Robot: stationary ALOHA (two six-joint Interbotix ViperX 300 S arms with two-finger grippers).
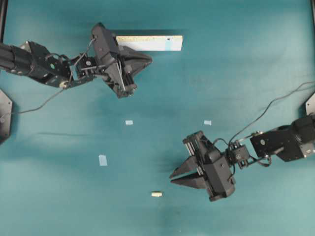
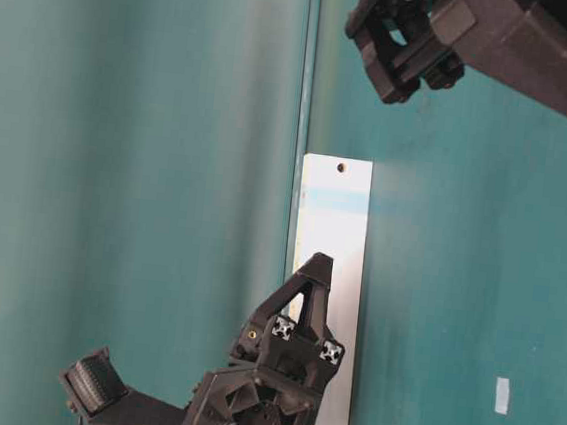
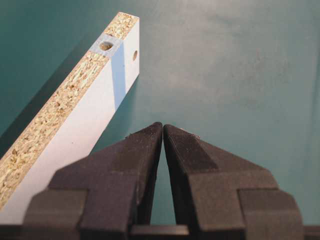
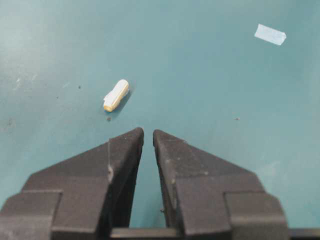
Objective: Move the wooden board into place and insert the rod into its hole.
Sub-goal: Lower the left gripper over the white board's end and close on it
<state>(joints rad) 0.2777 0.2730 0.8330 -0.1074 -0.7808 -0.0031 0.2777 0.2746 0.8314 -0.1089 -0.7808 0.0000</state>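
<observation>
My left gripper is closed and crooked beside the board's white side (image 1: 150, 46), so it should back away, open and straddle the board's end (image 2: 335, 415) far from the light-blue mark.
The wooden board (image 1: 147, 43) stands on its long edge at the back of the teal table, speckled edge up, with a hole (image 3: 106, 46) in its light-blue mark. The board (image 3: 75, 115) is just behind my left gripper (image 3: 163, 126), which is shut on nothing and not touching it. From above, the left gripper (image 1: 149, 60) points right along the board's near face. The rod (image 1: 156, 194), a short cream dowel, lies flat near the front. My right gripper (image 1: 172, 178) is shut and empty, a little right of the rod (image 4: 116, 95) and behind it; in the wrist view the right gripper (image 4: 148, 131) is short of it.
Small light-blue tape squares lie on the table: one (image 1: 129, 122) left of centre, one (image 1: 207, 122) right of centre, one (image 1: 102, 160) lower left. The right arm's cable (image 1: 275, 103) trails off to the right edge. The board (image 2: 327, 277) shows its white face in the table-level view.
</observation>
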